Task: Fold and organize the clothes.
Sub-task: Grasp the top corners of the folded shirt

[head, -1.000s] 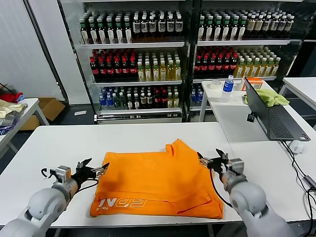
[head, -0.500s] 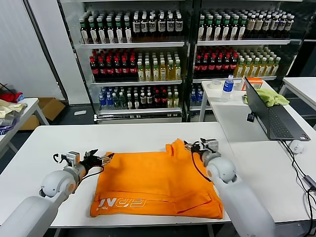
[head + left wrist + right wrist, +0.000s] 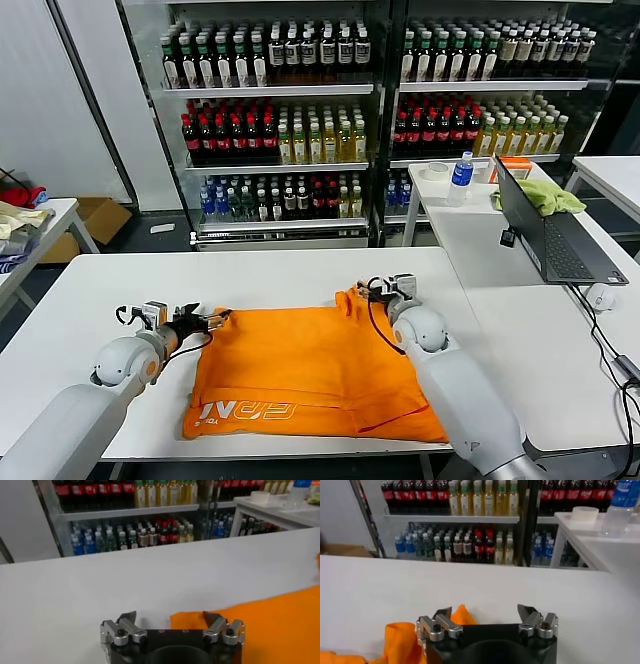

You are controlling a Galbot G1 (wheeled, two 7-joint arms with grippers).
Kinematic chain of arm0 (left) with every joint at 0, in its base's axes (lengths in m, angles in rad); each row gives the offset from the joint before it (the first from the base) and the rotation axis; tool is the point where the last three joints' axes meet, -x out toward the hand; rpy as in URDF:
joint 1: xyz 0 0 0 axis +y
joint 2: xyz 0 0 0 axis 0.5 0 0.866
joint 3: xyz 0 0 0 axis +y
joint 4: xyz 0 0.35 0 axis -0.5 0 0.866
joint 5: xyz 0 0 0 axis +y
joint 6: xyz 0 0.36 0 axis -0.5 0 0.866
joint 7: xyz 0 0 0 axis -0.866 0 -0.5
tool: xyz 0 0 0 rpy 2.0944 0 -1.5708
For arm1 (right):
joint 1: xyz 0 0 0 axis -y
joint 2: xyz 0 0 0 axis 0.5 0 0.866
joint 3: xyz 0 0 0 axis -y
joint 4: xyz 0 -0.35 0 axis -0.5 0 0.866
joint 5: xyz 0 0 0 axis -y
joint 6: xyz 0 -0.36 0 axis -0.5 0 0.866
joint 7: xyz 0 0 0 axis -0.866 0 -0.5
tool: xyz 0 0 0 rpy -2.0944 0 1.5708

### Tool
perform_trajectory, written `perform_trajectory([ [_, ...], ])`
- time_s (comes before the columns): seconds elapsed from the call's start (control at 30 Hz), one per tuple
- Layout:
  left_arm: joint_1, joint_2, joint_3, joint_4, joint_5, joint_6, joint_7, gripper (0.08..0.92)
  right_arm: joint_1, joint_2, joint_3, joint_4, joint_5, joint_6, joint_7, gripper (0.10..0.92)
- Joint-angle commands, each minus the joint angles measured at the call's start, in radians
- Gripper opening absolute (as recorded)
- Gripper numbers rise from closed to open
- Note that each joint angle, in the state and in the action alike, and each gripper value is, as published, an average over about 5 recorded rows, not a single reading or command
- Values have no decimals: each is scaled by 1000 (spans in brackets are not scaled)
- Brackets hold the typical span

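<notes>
The orange T-shirt's raised corner (image 3: pixel 348 302) is creasing limply, so its far edge (image 3: pixel 282 309) will fold over and the lettering will stay in place when I pull that edge closer.
The bright orange T-shirt (image 3: pixel 310 365) lies partly folded on the white table (image 3: pixel 110 290), with pale lettering (image 3: pixel 245 410) along its near edge. At the shirt's far left corner my left gripper (image 3: pixel 205 322) stands open. In the left wrist view the left gripper (image 3: pixel 169 617) has the shirt's corner (image 3: pixel 187 619) between its spread fingers, and the rest of the shirt (image 3: pixel 280 615) runs off to one side. My right gripper (image 3: pixel 372 287) is open at the raised far right corner. In the right wrist view the right gripper (image 3: pixel 485 611) has an orange fold (image 3: pixel 400 637) beside one finger.
A laptop (image 3: pixel 555 235), a mouse (image 3: pixel 600 296), a yellow-green cloth (image 3: pixel 545 195), a water bottle (image 3: pixel 461 172) and a tape roll (image 3: pixel 437 171) sit on tables to the right. Bottle shelves (image 3: pixel 280 110) fill the back. A side table with red and cream fabrics (image 3: pixel 20 215) stands at the left.
The right gripper has moved from the shirt's right edge away from me to its far right corner. The left gripper has moved forward to the far left corner. Both stayed open.
</notes>
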Motion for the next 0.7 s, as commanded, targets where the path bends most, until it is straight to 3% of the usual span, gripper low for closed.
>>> perform_trajectory([
  [0.03, -13, -4, 10, 40, 9, 6, 4, 823, 22, 23, -13, -56, -7, 8, -3, 823],
  [0.2, 3, -6, 4, 28, 13, -6, 1, 814, 27, 26, -17, -67, -9, -1, -19, 820],
  [0.3, 10, -8, 0, 26, 13, -11, 1, 758, 31, 30, -19, -82, -8, -7, -29, 775],
  [0.7, 32, -13, -6, 14, 16, -16, 16, 412, 30, 45, -15, -98, 3, -8, -48, 429],
])
